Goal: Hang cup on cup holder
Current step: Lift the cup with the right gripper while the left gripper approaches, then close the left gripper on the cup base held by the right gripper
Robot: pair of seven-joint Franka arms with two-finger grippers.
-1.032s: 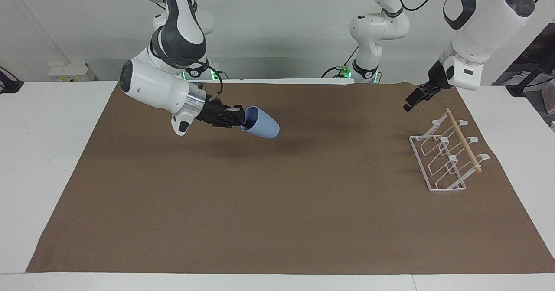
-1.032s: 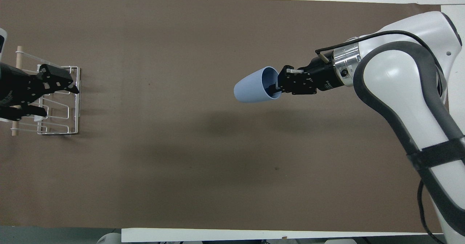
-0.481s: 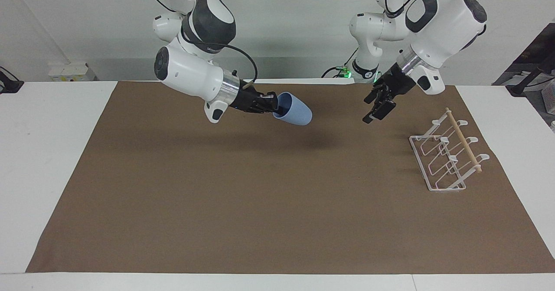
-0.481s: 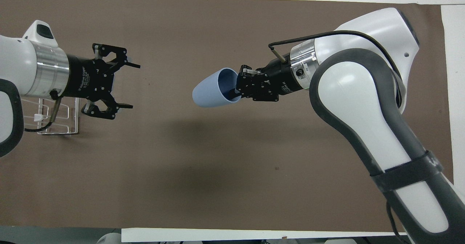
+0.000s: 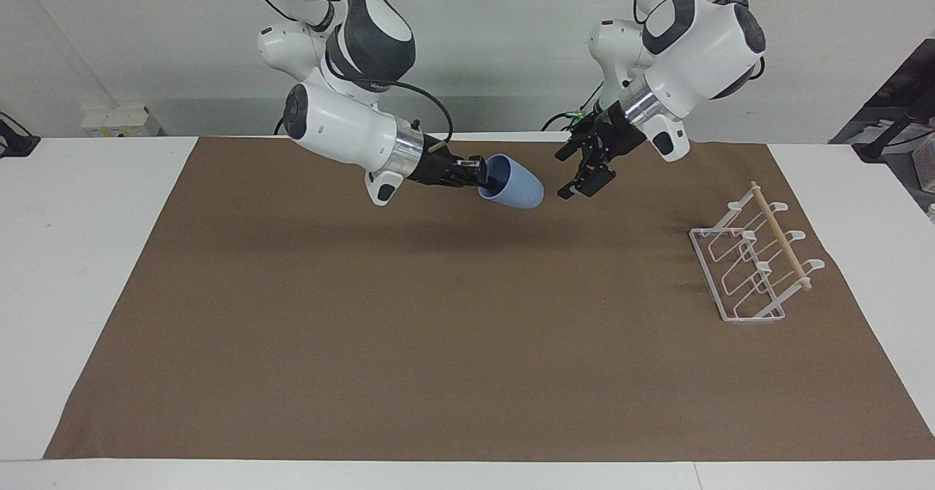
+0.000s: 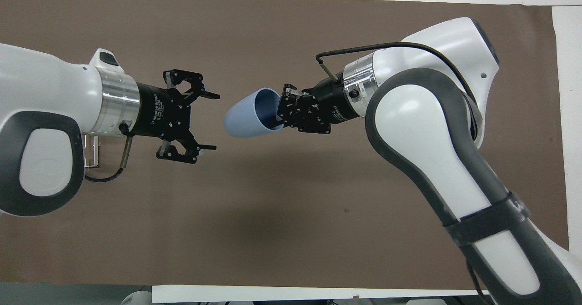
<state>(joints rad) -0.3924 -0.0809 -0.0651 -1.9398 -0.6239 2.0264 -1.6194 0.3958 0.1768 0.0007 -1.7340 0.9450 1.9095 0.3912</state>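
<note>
My gripper will have the light blue cup (image 6: pixel 243 117) hanging with its opening down, slanted over the cup holder, when I carry it there, because the cup's opening (image 6: pixel 268 108) is wide and hollow.
My right gripper (image 5: pixel 483 175) is shut on the rim of the light blue cup (image 5: pixel 517 185). It holds the cup on its side in the air over the part of the brown mat near the robots, base toward the left gripper. In the overhead view the right gripper (image 6: pixel 283 114) has one finger inside the cup (image 6: pixel 243 121). My left gripper (image 5: pixel 575 176) is open and empty in the air, a short gap from the cup's base, fingers spread toward it (image 6: pixel 214 122). The white wire cup holder (image 5: pixel 752 265) with its wooden dowel stands empty at the left arm's end of the mat. In the overhead view my left arm covers nearly all of it.
The brown mat (image 5: pixel 438 344) covers most of the white table (image 5: pixel 80 256). The two arms meet over the middle of the mat near the robots.
My right gripper has carried the cup toward the left arm's end. My left gripper has left the cup holder, swung toward the cup, and now faces its base.
</note>
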